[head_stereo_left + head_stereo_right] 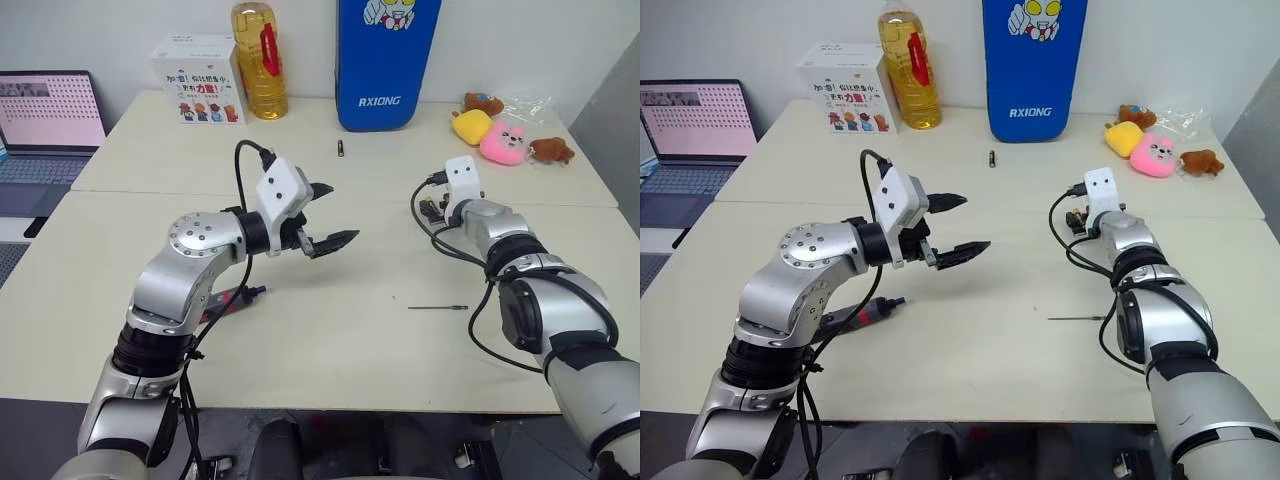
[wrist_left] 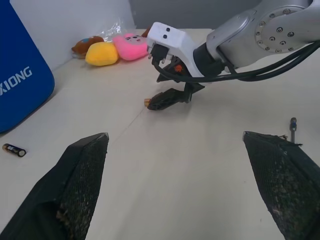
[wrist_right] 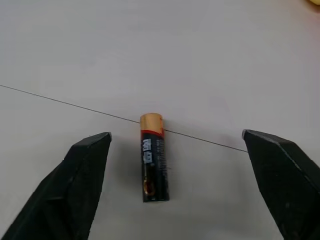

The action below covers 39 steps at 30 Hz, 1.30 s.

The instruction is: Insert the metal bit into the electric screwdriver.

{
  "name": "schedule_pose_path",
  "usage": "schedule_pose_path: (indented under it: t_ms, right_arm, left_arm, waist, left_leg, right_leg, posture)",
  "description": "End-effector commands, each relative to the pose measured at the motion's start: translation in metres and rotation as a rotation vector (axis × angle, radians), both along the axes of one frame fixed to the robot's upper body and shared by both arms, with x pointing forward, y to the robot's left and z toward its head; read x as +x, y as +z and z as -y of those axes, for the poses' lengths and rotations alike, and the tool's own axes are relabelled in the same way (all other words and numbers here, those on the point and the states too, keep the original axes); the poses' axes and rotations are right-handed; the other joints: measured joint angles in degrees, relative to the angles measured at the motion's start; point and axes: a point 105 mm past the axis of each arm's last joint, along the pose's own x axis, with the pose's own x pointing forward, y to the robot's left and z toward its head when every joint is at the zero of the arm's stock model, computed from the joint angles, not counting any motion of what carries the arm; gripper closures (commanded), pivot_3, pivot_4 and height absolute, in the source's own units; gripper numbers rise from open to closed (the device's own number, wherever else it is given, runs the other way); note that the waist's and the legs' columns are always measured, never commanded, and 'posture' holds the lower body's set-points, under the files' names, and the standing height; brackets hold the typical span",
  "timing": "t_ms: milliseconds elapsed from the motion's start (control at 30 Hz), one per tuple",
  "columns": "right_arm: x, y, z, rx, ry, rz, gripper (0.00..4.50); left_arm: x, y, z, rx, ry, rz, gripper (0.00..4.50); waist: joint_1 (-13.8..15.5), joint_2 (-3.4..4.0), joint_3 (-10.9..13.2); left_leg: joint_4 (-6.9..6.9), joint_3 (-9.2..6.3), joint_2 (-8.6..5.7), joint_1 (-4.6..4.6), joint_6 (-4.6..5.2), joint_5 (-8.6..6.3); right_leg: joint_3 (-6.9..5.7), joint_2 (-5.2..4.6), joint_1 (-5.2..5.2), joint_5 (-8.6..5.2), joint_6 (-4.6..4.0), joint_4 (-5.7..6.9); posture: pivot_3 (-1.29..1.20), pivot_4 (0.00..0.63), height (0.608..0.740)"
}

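Note:
My right gripper should move the battery (image 3: pixel 154 157) toward the plush toys before it takes the metal bit (image 1: pixel 437 307), because the battery lies loose across the seam beyond the bit.
The electric screwdriver (image 1: pixel 236 298), black with a red band, lies on the table under my left forearm. The metal bit (image 1: pixel 438 307), a thin dark rod, lies flat on the table on the right, just inboard of my right forearm. My left gripper (image 1: pixel 322 215) hovers above the table's middle, open and empty, pointing right. My right gripper (image 3: pixel 176 134) is low over the table beyond the bit, open. A black-and-gold battery (image 3: pixel 153 159) lies loose on the table between its spread fingers (image 3: pixel 85 170), across the seam, touching neither.
A second battery (image 1: pixel 340 148) lies further back near the blue case (image 1: pixel 385 60). An oil bottle (image 1: pixel 259 55), a white box (image 1: pixel 198 80) and a laptop (image 1: pixel 45 120) stand at the back left. Plush toys (image 1: pixel 495 135) sit at the back right.

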Motion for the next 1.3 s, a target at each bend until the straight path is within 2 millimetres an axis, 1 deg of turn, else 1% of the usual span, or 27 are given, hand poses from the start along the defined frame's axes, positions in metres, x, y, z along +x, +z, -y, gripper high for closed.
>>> schedule_pose_path:
  t_ms: [33, 133, 267, 533, 700, 833, 933, 1000, 1100, 1200, 1300]
  right_arm:
    - [0.005, 0.025, -0.003, 0.051, 0.028, 0.055, 0.03]
    - [0.007, 0.037, -0.001, 0.087, 0.026, 0.075, 0.03]
    - [0.008, 0.046, -0.002, 0.153, 0.023, 0.087, 0.03]
    - [0.008, 0.053, -0.007, 0.178, 0.052, 0.087, 0.03]
    - [0.007, 0.053, -0.003, 0.173, 0.057, 0.086, 0.03]
    - [0.005, 0.043, -0.002, 0.171, 0.056, 0.063, 0.03]
    - [0.003, 0.028, -0.009, 0.133, 0.081, 0.027, 0.03]
    - [0.001, 0.012, -0.015, 0.097, 0.092, 0.003, 0.03]
    - [0.0, 0.001, -0.023, 0.071, 0.102, -0.008, 0.03]
    - [-0.001, -0.006, -0.03, 0.062, 0.116, -0.018, 0.03]
    - [-0.001, -0.006, -0.028, 0.066, 0.101, -0.014, 0.53]
  left_arm:
    - [-0.001, 0.015, 0.003, -0.011, -0.026, 0.052, 0.0]
    - [0.002, 0.016, 0.001, -0.013, -0.025, 0.048, 0.0]
    - [0.004, 0.017, -0.002, -0.01, -0.024, 0.049, 0.0]
    - [0.006, 0.017, -0.006, 0.006, -0.029, 0.052, 0.0]
    - [0.007, 0.017, -0.009, 0.01, -0.023, 0.054, 0.0]
    - [0.006, 0.016, -0.006, 0.01, -0.034, 0.053, 0.0]
    - [0.005, 0.015, -0.004, 0.009, -0.043, 0.051, 0.0]
    - [0.005, 0.015, -0.001, 0.01, -0.053, 0.051, 0.0]
    - [0.005, 0.017, 0.0, 0.011, -0.059, 0.053, 0.0]
    - [0.006, 0.018, -0.002, 0.016, -0.051, 0.058, 0.0]
    - [0.005, 0.018, -0.006, 0.02, -0.037, 0.057, 0.0]
  waist:
    - [0.0, 0.0, 0.0]
    - [0.0, 0.01, 0.0]
    - [0.0, 0.02, 0.0]
    - [0.0, 0.02, 0.0]
    - [0.0, 0.02, 0.0]
    - [0.0, 0.02, 0.0]
    - [0.0, 0.02, 0.0]
    - [0.0, 0.02, 0.0]
    - [0.0, 0.03, 0.0]
    - [0.0, 0.03, 0.0]
    - [-0.1, 0.04, 0.0]
  left_leg:
    - [0.0, 0.0, 0.0, 0.0, 0.0, 0.0]
    - [0.0, 0.01, 0.0, 0.0, 0.0, 0.0]
    - [0.0, 0.01, 0.0, 0.0, 0.0, 0.0]
    - [-0.01, 0.01, 0.0, 0.0, 0.0, 0.0]
    - [-0.01, 0.01, 0.0, 0.0, 0.0, 0.0]
    - [-0.01, 0.01, 0.0, 0.0, 0.0, 0.0]
    - [-0.01, 0.01, 0.0, 0.0, 0.0, 0.0]
    - [-0.01, 0.01, 0.0, 0.0, 0.0, 0.0]
    - [0.0, 0.01, 0.0, 0.0, 0.0, 0.0]
    - [0.01, 0.02, 0.0, 0.01, 0.0, 0.0]
    - [0.01, 0.01, 0.0, 0.04, 0.0, 0.0]
  right_leg:
    - [0.0, 0.0, 0.0, 0.0, 0.0, 0.0]
    - [0.0, 0.0, 0.0, 0.0, 0.0, 0.0]
    - [0.01, 0.0, 0.0, 0.0, 0.0, 0.0]
    - [0.0, 0.0, 0.0, 0.0, 0.0, -0.01]
    - [0.0, 0.0, 0.0, 0.0, 0.0, -0.01]
    - [0.0, 0.0, 0.0, 0.0, 0.0, -0.01]
    - [0.0, 0.0, 0.0, 0.0, 0.0, -0.01]
    - [0.0, 0.0, 0.0, 0.0, 0.0, -0.01]
    - [0.0, 0.0, -0.01, 0.0, 0.0, 0.0]
    - [0.01, 0.0, 0.0, 0.0, 0.0, 0.01]
    - [0.01, 0.0, 0.0, 0.0, 0.0, 0.02]
  posture:
    - [0.0, 0.15, 0.74]
    - [0.0, 0.15, 0.74]
    - [0.0, 0.15, 0.74]
    - [0.0, 0.15, 0.74]
    - [0.0, 0.15, 0.74]
    - [0.0, 0.15, 0.74]
    - [0.0, 0.15, 0.74]
    - [0.0, 0.15, 0.74]
    - [0.0, 0.15, 0.74]
    - [0.0, 0.15, 0.74]
    - [0.0, 0.15, 0.74]
